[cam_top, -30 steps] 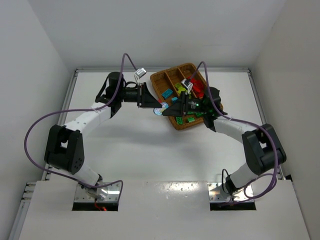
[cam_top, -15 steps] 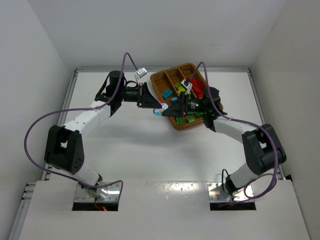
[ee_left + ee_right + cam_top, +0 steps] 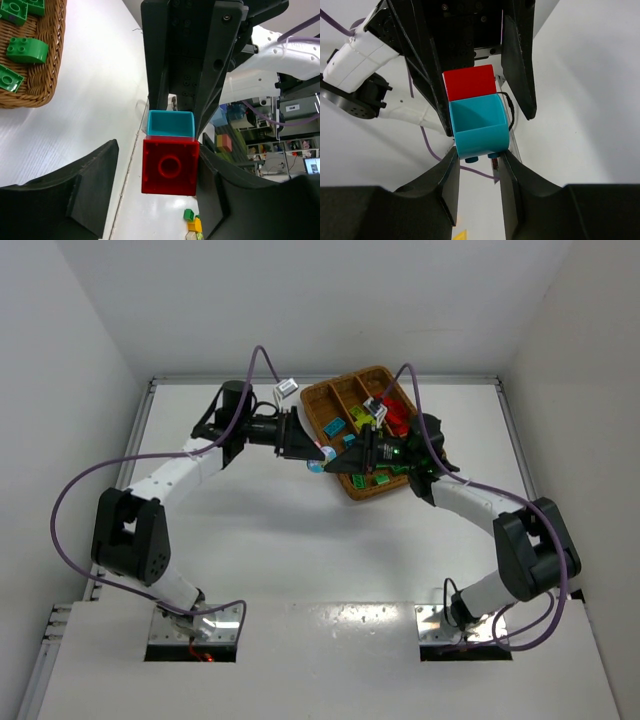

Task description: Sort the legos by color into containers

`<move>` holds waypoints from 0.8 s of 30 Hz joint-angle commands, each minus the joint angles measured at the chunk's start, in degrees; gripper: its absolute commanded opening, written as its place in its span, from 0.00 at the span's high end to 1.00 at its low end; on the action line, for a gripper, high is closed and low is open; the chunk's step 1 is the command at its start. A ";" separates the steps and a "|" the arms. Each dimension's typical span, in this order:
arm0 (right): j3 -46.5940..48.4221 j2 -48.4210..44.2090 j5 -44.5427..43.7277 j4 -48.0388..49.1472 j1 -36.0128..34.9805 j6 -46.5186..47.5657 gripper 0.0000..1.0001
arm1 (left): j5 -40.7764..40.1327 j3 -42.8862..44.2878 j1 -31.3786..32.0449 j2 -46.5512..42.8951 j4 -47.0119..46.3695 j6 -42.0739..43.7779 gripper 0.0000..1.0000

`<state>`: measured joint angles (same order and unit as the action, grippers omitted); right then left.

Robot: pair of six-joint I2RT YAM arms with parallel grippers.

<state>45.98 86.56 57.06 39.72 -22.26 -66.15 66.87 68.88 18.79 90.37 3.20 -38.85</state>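
The red brick is off-centre in my left gripper's open fingers. I should grip the red brick squarely (image 3: 170,167) before my right gripper gets the cyan brick free.
A red brick (image 3: 170,167) stuck to a cyan brick (image 3: 479,131) hangs in the air between my two grippers, just left of the wicker tray (image 3: 345,388). My right gripper (image 3: 477,156) is shut on the cyan brick. My left gripper (image 3: 159,150) faces it with the jaws open around the red brick: there is a clear gap on one side, and the other finger lies against the brick. In the top view the clump (image 3: 320,459) sits between the left gripper (image 3: 305,447) and the right gripper (image 3: 337,462). The tray's sections hold red (image 3: 397,416), cyan (image 3: 333,426), yellow-green (image 3: 358,418) and green (image 3: 380,478) bricks.
In the left wrist view, the tray's rounded corner (image 3: 45,90) holds green bricks (image 3: 27,50). The right arm reaches across the tray's near side. White walls enclose the table on three sides.
My left gripper's jaws have parted from the red brick they were shut on. Both arms have shifted slightly; the right gripper keeps its hold on the cyan brick.
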 commanded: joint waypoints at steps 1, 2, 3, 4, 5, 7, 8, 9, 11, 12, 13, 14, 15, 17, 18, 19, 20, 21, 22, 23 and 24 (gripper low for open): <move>1.22 -2.89 -0.81 4.40 -0.41 1.90 0.91 | 0.28 0.82 -0.07 0.95 1.63 2.55 0.35; 1.22 -2.89 -0.81 3.70 -0.41 1.90 0.91 | 0.28 0.82 -0.07 0.95 1.63 2.55 0.35; 1.22 -2.89 -0.81 3.17 -0.41 2.51 0.91 | 0.28 0.82 -0.59 0.95 1.63 2.55 0.35; 1.22 -2.37 -0.81 2.56 -0.41 3.04 0.91 | 0.28 0.82 -0.59 0.95 1.63 2.55 0.39; 1.22 -2.37 -0.81 2.55 -0.41 3.04 0.91 | 0.28 0.82 -0.59 0.43 1.63 2.55 0.48; 1.22 -2.37 -0.81 2.55 -0.41 3.04 0.91 | 0.28 0.82 -0.59 0.42 1.63 2.55 0.73; 1.22 -2.37 -0.81 2.55 -0.41 3.04 0.91 | 0.28 0.82 -0.59 0.42 1.63 2.55 0.91; 1.22 -2.37 -0.81 2.55 -0.41 3.04 0.89 | 0.28 0.82 -0.59 0.42 1.63 2.55 0.98; 1.22 -1.84 -1.33 2.55 -0.41 3.04 0.84 | 0.28 0.29 -0.59 0.42 1.63 3.07 1.00; 1.22 -1.84 -1.33 2.55 -0.41 3.04 0.78 | 0.28 0.29 -0.59 -0.10 1.63 3.08 1.00; 1.74 -1.84 -1.33 2.55 -0.41 3.04 0.67 | 0.28 -0.32 -0.59 -0.10 1.63 3.08 1.00; 1.75 -1.84 -1.33 2.55 -0.41 3.04 0.62 | 0.28 -0.33 -0.59 -0.10 1.63 3.08 1.00; 2.27 -1.32 -1.33 2.55 -0.41 3.04 0.60 | 0.28 -0.33 -0.59 -0.63 1.63 3.08 1.00; 2.80 -1.31 -1.33 3.42 -0.41 3.04 0.58 | 0.28 -0.33 -0.59 -0.63 1.63 3.08 1.00; 3.33 -1.31 -1.33 3.43 -0.41 2.52 0.58 | 0.28 -0.33 -0.59 -0.63 1.63 3.08 1.00; 3.33 -0.79 -1.33 3.43 -0.41 2.52 0.58 | 0.80 -0.33 -0.59 -0.63 1.63 3.08 1.00; 4.03 -0.78 -1.33 4.13 -0.41 2.52 0.58 | 0.80 -0.33 -0.59 -0.63 1.63 3.08 1.00; 4.56 -0.17 -1.33 4.83 -0.41 1.91 0.58 | 0.80 -0.33 -0.59 -1.15 1.63 3.08 1.00; 4.56 -0.17 -1.33 5.36 -0.41 1.90 0.58 | 0.80 -0.33 -0.59 -1.16 1.63 3.08 1.00; 5.08 0.44 -1.33 6.93 -0.41 0.42 0.58 | 0.80 -0.33 -0.59 -1.16 1.63 3.08 1.00; 5.09 1.32 -1.33 7.47 -0.41 0.41 0.58 | 1.33 -0.33 -0.59 -1.16 1.63 3.08 1.00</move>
<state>46.54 87.29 56.23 37.76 -22.35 -64.51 67.96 68.97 18.50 90.63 3.95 -37.71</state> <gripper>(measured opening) 0.417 0.423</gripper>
